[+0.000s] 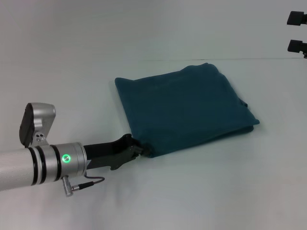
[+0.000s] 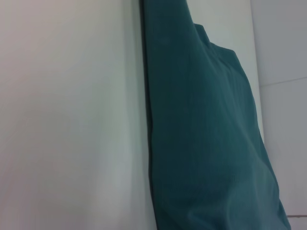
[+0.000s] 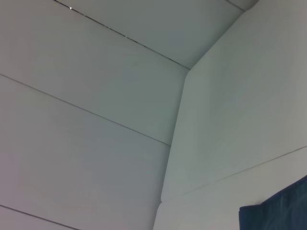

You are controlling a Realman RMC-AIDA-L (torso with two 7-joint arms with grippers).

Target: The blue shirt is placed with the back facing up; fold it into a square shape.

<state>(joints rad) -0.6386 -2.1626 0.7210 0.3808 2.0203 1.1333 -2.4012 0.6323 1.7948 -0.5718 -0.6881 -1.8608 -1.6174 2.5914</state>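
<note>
My left gripper has the blue shirt's near edge slanting away from it, so it should open, retake the shirt's near corner and pull the shirt straight.
The blue shirt lies folded into a rough square on the white table, plain side up, with layered edges along its near and right sides. My left gripper reaches in low from the left and sits right at the shirt's near-left corner. The left wrist view shows the shirt close up, with its folded edge against the table. My right gripper hangs open at the far right, well away from the cloth. A corner of the shirt shows in the right wrist view.
The white table surface surrounds the shirt on all sides. A thin seam runs across the table behind the shirt. White panels with seams fill the right wrist view.
</note>
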